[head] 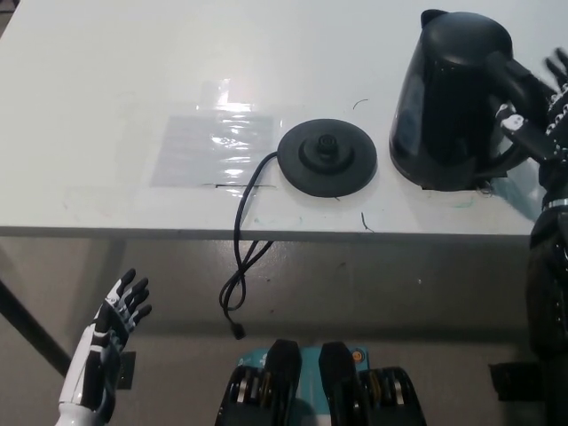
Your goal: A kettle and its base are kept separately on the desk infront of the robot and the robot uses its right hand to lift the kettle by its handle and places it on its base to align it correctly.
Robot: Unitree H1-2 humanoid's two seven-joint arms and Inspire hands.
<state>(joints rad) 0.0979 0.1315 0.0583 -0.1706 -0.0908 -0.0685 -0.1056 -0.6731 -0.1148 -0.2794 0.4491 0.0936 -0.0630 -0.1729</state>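
Observation:
A straight dark edge (429, 188) sticks out from under the kettle (451, 106), so a hidden black patch should appear on the desk when the robot lifts the kettle.
A black kettle (448, 102) stands upright on the white desk (177, 89) at the right, handle (519, 89) facing right. Its round black base (328, 158) lies on the desk to the kettle's left, apart from it, with a cord (244, 240) hanging over the front edge. My black right hand (540, 111) is at the handle, one finger reaching through the handle's loop, the others spread beside it; it is open, with no grip closed. My white left hand (120, 315) rests open below the desk edge at the lower left.
A shiny clear plastic patch (213, 146) lies on the desk left of the base. The desk's front edge runs across the middle of the view, with grey floor below it. A dark table leg (31, 328) shows at the far left.

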